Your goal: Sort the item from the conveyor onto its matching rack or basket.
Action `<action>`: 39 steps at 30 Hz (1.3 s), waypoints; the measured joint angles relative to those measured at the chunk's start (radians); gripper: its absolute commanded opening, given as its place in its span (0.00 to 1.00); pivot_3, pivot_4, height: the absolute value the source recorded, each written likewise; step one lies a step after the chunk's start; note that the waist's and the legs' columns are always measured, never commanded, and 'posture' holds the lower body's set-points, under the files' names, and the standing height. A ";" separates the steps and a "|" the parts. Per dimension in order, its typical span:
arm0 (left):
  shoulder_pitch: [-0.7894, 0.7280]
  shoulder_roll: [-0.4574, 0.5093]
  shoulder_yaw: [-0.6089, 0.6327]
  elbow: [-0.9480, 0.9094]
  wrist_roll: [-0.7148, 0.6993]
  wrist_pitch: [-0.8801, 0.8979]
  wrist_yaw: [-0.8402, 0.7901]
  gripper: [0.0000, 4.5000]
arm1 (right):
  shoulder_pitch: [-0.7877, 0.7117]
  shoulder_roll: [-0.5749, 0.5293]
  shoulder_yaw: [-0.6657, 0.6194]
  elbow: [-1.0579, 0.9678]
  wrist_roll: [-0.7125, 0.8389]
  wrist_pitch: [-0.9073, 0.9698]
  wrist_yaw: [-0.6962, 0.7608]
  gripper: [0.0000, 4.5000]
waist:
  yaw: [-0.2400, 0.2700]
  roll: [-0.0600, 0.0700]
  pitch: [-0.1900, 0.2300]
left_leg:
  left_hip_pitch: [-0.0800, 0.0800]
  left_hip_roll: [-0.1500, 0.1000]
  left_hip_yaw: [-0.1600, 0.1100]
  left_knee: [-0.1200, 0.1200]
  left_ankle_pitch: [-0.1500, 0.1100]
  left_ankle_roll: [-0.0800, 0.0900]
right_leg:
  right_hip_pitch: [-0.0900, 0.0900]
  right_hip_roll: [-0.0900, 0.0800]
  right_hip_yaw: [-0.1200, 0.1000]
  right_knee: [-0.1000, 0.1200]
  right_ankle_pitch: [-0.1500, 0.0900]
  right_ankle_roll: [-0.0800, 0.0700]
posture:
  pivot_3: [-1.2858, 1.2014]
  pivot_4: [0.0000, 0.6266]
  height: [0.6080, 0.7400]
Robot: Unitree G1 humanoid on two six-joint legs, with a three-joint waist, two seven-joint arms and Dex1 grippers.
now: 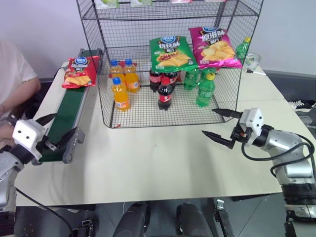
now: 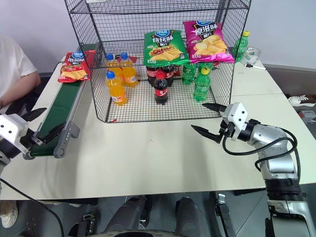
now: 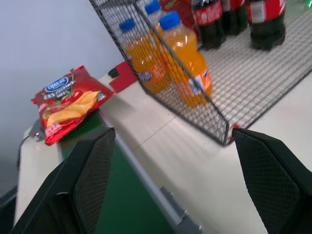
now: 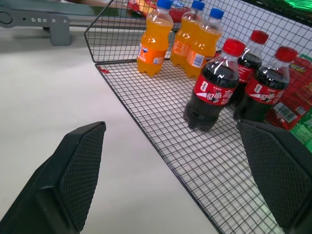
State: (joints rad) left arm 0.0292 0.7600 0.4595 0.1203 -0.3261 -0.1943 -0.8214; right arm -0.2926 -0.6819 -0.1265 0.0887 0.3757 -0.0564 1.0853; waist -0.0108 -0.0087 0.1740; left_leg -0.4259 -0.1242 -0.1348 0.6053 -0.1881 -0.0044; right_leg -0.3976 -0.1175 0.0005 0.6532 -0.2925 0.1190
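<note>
I expect the red crisp bag to stick out and hold its shape when I lift it by its near edge, because its middle is puffed up.
The red crisp bag lies flat at the far end of the dark-green conveyor, which runs along the table's left side; the left wrist view also has the bag. My left gripper hovers open over the belt's near end, well short of the bag, with nothing between its fingers. The black wire rack stands at the middle back of the table. In front of the rack's right corner my right gripper is open and empty, pointing left toward the rack's bottom tier.
On the rack's middle shelf lie a green bag and a magenta bag. Orange bottles, cola bottles and green bottles stand on the bottom tier. A person's arm rests at the left.
</note>
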 measured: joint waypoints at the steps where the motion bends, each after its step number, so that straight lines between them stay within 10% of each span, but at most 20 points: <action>1: 0.003 0.000 0.000 0.001 0.010 -0.012 0.005 0.89 | -0.008 0.002 0.001 0.004 0.000 0.000 0.000 1.00 | 0.000 0.000 0.000 | 0.000 0.000 0.000 0.000 0.000 0.000 | 0.000 0.000 0.000 0.000 0.000 0.000 | 0.52 0.24 1.00; 14: 0.040 -0.009 0.000 0.003 0.038 -0.092 0.028 0.89 | -0.002 0.006 0.002 0.005 0.001 0.002 0.005 1.00 | 0.001 0.000 0.000 | 0.000 0.000 0.000 0.000 0.000 0.000 | 0.000 0.000 0.000 0.000 0.000 0.000 | 0.52 0.24 1.00; 28: 0.232 0.034 0.062 0.117 0.623 -0.552 0.480 0.89 | 0.064 0.002 0.075 -0.178 0.124 0.206 0.125 1.00 | -0.003 -0.001 0.000 | 0.000 0.000 0.001 -0.009 0.000 0.000 | -0.002 -0.001 0.001 -0.005 0.001 0.002 | 0.52 0.24 1.00; 39: 0.464 0.001 0.155 0.069 0.897 -0.573 0.843 0.89 | 0.058 0.004 0.150 -0.208 0.152 0.267 0.223 1.00 | 0.018 -0.001 -0.001 | 0.000 0.001 0.001 -0.009 -0.001 -0.002 | -0.005 -0.001 0.000 -0.005 0.000 0.000 | 0.52 0.24 1.00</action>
State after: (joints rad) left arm 0.4931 0.7614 0.6142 0.1894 0.5709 -0.7671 0.0217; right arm -0.2350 -0.6776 0.0236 -0.1190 0.5273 0.2108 1.3082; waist 0.0070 -0.0102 0.1735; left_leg -0.4255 -0.1236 -0.1335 0.5966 -0.1894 -0.0064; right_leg -0.4027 -0.1183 0.0001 0.6480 -0.2920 0.1190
